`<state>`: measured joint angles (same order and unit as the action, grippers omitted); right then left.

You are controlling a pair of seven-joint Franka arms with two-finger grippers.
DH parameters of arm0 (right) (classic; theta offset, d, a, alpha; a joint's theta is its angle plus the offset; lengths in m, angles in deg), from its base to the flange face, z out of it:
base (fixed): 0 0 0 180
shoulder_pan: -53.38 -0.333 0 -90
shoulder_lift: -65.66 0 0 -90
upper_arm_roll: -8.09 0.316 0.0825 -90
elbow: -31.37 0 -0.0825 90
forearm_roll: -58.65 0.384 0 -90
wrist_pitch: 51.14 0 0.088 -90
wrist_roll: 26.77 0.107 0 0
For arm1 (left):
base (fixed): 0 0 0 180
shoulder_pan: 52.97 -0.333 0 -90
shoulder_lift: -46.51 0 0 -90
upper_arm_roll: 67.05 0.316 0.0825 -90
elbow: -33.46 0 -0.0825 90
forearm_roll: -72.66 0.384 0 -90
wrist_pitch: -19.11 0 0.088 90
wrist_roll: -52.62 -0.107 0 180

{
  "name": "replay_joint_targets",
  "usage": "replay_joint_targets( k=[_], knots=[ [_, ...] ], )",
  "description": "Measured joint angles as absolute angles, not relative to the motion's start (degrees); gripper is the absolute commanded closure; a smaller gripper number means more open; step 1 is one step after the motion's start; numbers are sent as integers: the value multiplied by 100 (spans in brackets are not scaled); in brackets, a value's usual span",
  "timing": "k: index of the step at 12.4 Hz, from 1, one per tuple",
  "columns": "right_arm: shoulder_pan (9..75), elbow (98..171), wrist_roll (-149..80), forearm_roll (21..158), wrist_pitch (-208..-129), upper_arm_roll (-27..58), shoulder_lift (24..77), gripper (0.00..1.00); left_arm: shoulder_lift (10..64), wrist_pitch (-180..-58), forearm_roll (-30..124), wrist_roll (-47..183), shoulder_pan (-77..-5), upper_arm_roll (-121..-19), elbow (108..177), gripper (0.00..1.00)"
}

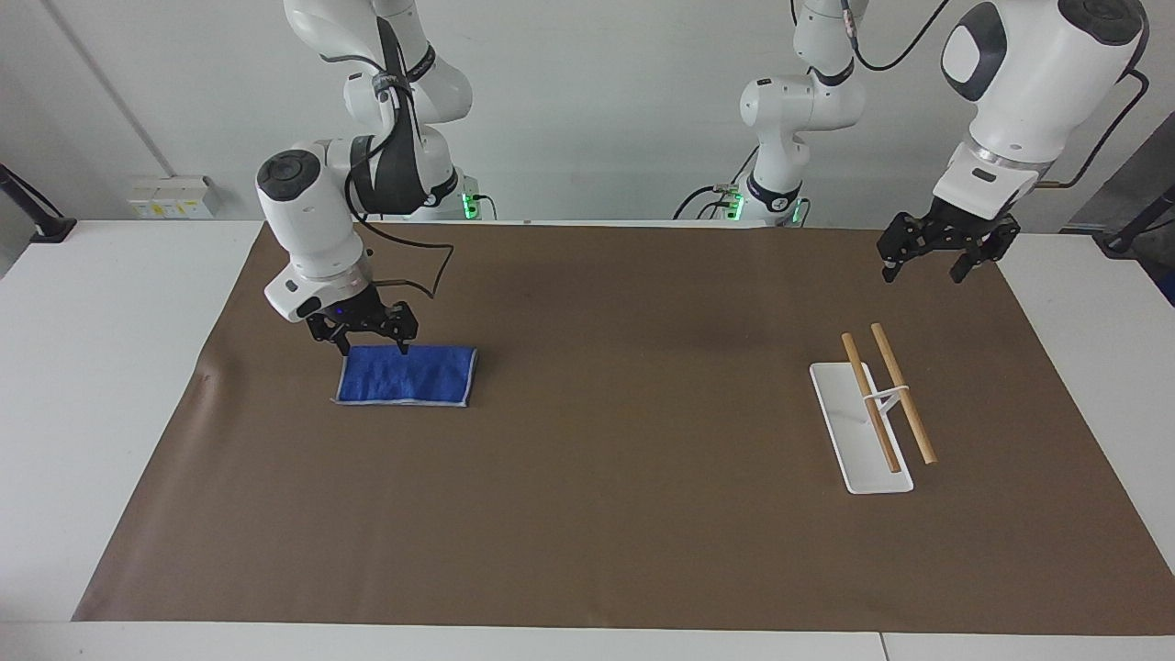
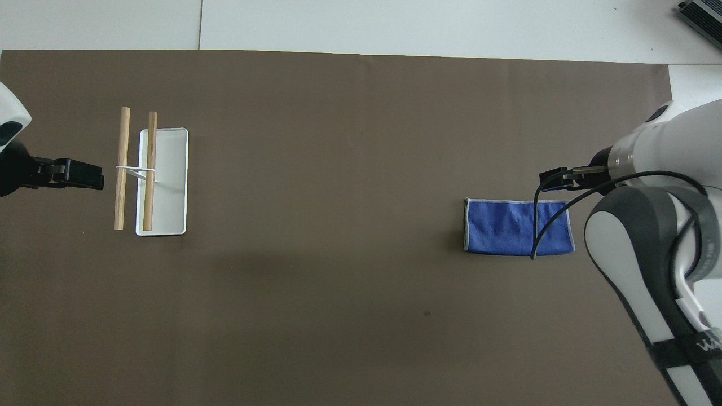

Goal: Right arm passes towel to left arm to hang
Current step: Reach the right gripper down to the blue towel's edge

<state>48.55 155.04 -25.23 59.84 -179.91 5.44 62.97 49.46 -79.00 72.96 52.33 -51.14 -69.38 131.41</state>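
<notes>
The blue towel (image 1: 435, 376) lies flat and free under my right gripper's spread fingers, so I should go on down toward the towel's middle (image 2: 519, 229) until they close on cloth.
The blue towel (image 1: 408, 375) (image 2: 510, 225) lies flat and folded on the brown mat, toward the right arm's end of the table. My right gripper (image 1: 373, 348) (image 2: 553, 176) hangs open low over the towel's end toward the right arm's side, with nothing between its fingers. I cannot tell whether the fingertips touch the cloth. The right arm's black cable crosses the towel in the overhead view. My left gripper (image 1: 923, 274) (image 2: 93, 175) waits open and empty in the air beside the rack, toward the left arm's end.
A rack with a white base (image 1: 849, 441) (image 2: 172, 169) and two wooden rods (image 1: 904, 393) (image 2: 119, 169) stands toward the left arm's end. The brown mat (image 1: 624, 477) covers most of the white table. The arms' bases stand at the robots' edge.
</notes>
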Motion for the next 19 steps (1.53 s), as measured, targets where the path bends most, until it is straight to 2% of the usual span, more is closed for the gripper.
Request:
replay_joint_targets(
  k=[2,8,18,19],
  knots=[
    [4856,15888,-2666,6225,-18411,540,6262,0,4946,-7900,7296,5233,-5114,-6938,13141,0],
    [5066,16439,-3396,6294,-19178,529,6046,0,4946,-7900,7296,5236,-5114,-6938,13141,0],
    [5068,16649,-3421,6295,-19570,545,5931,0,4946,-7900,7296,5242,-5114,-6938,13141,0],
    [5068,16653,-3421,6295,-19576,545,5922,11,4946,-7900,7296,5242,-5114,-6938,13141,0]
  ],
)
